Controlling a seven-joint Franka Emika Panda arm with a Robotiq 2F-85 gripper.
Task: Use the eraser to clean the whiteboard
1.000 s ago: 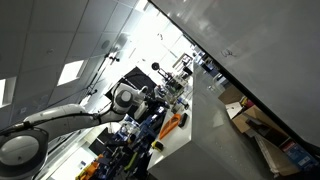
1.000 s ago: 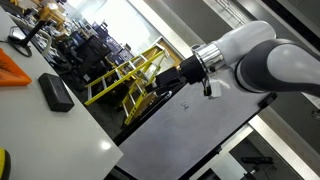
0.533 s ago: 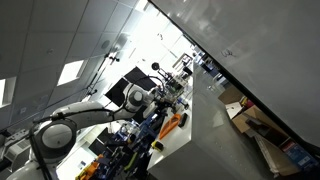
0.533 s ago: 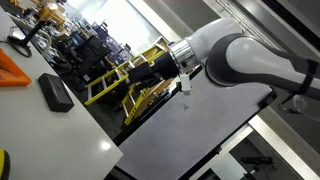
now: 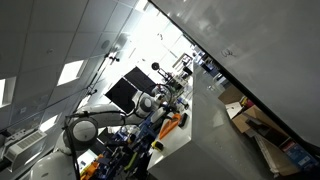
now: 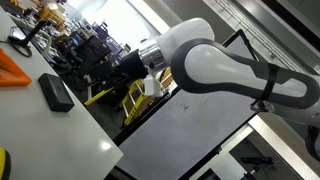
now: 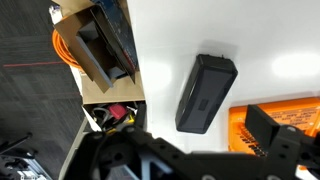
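Observation:
The black eraser (image 7: pixel 207 93) is clear of the orange tray, and its narrow width fits between my gripper's open fingers. I keep going down until the fingers are on either side of its long sides (image 7: pixel 220 103).
The black rectangular eraser (image 7: pixel 205 93) lies flat on the white table (image 7: pixel 170 40); it also shows in an exterior view (image 6: pixel 55 92). The whiteboard (image 5: pixel 250 50) is the large pale glossy panel with a dark edge and a few tiny marks. My gripper (image 7: pixel 200 162) is a dark blur at the bottom of the wrist view. It hovers above the eraser without touching it, its fingers spread apart and empty. In an exterior view the gripper (image 6: pixel 128 68) hangs above the table, ahead of the big white arm (image 6: pixel 220 75).
An orange tray-like object (image 7: pixel 290 120) sits close beside the eraser and shows in an exterior view (image 6: pixel 15 70). A cardboard box with an orange cable (image 7: pixel 95 45) stands on the floor beside the table. A black screen (image 5: pixel 125 92) and a yellow stepladder (image 6: pixel 135 95) are behind.
The arm has swung across toward the table and the eraser, leftward in the exterior view that shows the table. The eraser has not moved.

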